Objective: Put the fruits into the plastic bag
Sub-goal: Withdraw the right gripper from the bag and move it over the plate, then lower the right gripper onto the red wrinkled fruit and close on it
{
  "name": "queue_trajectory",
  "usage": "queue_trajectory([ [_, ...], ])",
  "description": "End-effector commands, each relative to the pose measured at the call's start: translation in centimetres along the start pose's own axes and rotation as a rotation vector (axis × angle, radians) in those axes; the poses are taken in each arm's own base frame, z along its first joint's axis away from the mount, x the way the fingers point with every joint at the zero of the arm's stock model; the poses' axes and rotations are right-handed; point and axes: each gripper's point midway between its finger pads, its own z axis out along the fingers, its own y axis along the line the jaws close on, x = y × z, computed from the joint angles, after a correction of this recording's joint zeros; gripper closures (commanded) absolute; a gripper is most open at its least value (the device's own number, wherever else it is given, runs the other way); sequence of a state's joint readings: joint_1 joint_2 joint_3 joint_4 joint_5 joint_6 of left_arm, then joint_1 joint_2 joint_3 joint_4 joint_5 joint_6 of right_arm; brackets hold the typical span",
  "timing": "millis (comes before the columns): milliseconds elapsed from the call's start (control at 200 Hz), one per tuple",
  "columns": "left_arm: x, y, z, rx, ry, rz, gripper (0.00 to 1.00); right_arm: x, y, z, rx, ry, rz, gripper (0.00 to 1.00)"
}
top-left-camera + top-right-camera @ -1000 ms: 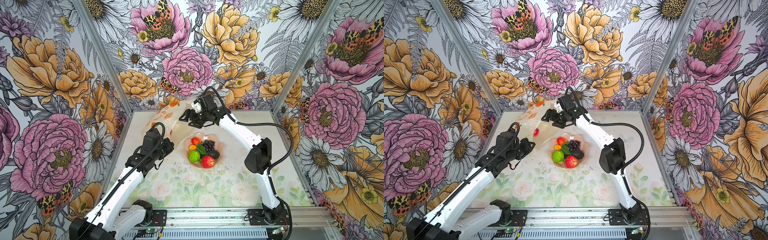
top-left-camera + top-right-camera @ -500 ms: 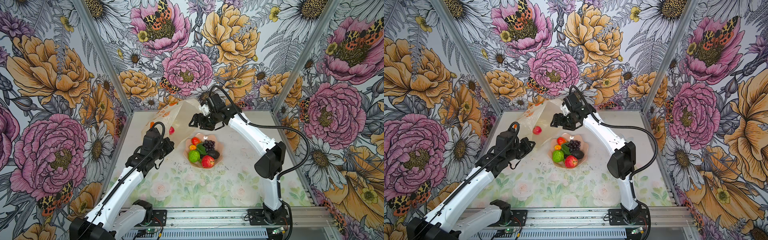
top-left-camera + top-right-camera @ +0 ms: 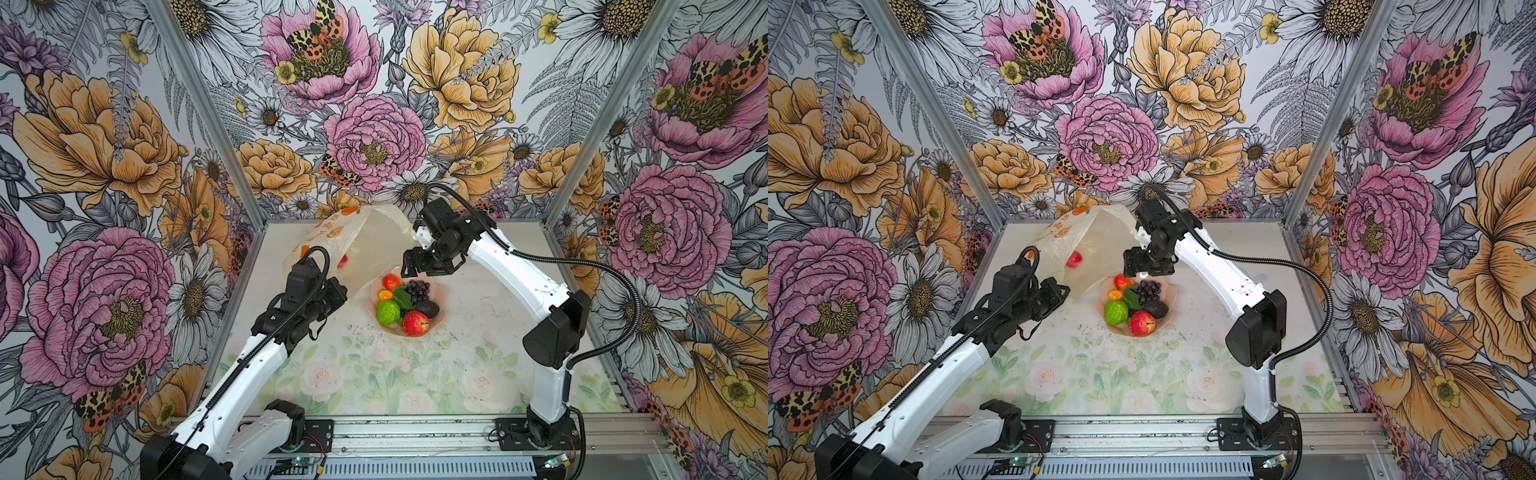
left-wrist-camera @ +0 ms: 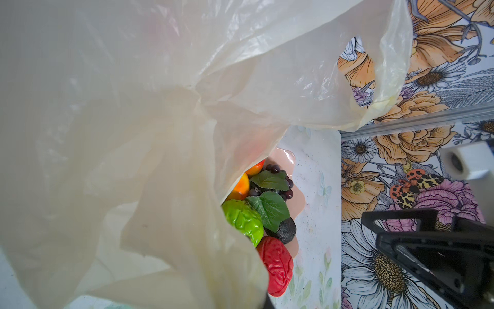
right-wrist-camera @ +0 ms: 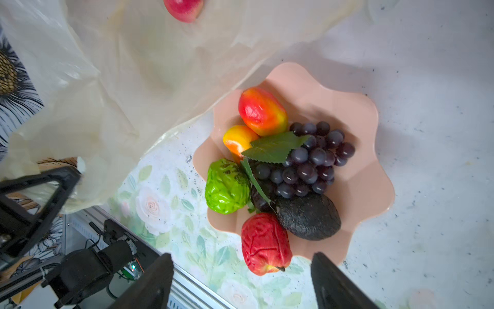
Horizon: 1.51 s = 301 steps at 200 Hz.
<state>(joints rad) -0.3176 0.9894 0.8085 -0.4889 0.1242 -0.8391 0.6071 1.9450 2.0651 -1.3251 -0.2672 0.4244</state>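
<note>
The robot's right gripper has its open fingers in line with the red apple in the bowl point(image 3: 416, 323), so it should keep going down and close on the red apple's sides point(image 5: 266, 244).
The pale-yellow plastic bag point(image 3: 365, 245) point(image 3: 1096, 245) stands open at the back left, its mouth towards the bowl. My left gripper point(image 3: 337, 291) point(image 3: 1059, 291) is shut on the bag's near edge; in the left wrist view the bag point(image 4: 133, 133) hides the jaws. One red apple point(image 3: 343, 261) point(image 5: 183, 9) lies inside the bag. My right gripper point(image 3: 430, 270) point(image 5: 242, 257) hangs open and empty over the bowl's far rim. In the bowl lie a red apple point(image 5: 264, 243), a lime-green fruit point(image 5: 226, 190), grapes point(image 5: 312, 157), an avocado point(image 5: 310, 216), a small orange point(image 5: 236, 139) and a red-orange fruit point(image 5: 260, 111).
The pink scalloped bowl point(image 3: 441, 291) point(image 5: 369, 171) sits mid-table, just right of the bag's mouth. The bag's loose edge hangs beside the bowl's left rim. Flowered walls with metal posts point(image 3: 232, 145) close in the back and sides; a rail point(image 3: 415, 428) runs along the front.
My right gripper has drawn back from the bag's mouth, to the right and down over the bowl. The red apple now lies in the bag. The left arm has not moved.
</note>
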Motion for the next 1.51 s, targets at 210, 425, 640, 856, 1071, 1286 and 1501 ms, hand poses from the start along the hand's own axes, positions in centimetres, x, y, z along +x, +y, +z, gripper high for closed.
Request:
queue_trajectory([
  [210, -0.2, -0.2, -0.4, 0.031, -0.018, 0.001, 1.0, 4.9, -0.2, 1.5, 0.068, 0.159, -0.082, 0.16],
  [425, -0.3, -0.2, -0.6, 0.03, -0.023, -0.002, 1.0, 7.0, 0.0, 3.8, 0.088, 0.242, -0.109, 0.15],
  [640, -0.2, -0.1, -0.6, 0.03, -0.024, -0.003, 1.0, 8.3, -0.3, 5.6, 0.116, 0.295, -0.124, 0.15],
  [856, -0.1, 0.1, -0.7, 0.028, -0.023, -0.005, 1.0, 9.1, -0.9, 7.1, 0.127, 0.335, -0.121, 0.15],
  [1071, -0.1, 0.2, -0.7, 0.03, -0.023, -0.007, 1.0, 9.5, -1.5, 8.4, 0.137, 0.353, -0.116, 0.15],
  [1286, -0.2, 0.2, -0.8, 0.032, -0.021, -0.006, 1.0, 9.6, -1.9, 9.5, 0.147, 0.368, -0.113, 0.15],
  [1501, -0.4, 0.4, -0.9, 0.029, -0.021, -0.009, 1.0, 9.9, -2.2, 10.5, 0.146, 0.387, -0.107, 0.15],
])
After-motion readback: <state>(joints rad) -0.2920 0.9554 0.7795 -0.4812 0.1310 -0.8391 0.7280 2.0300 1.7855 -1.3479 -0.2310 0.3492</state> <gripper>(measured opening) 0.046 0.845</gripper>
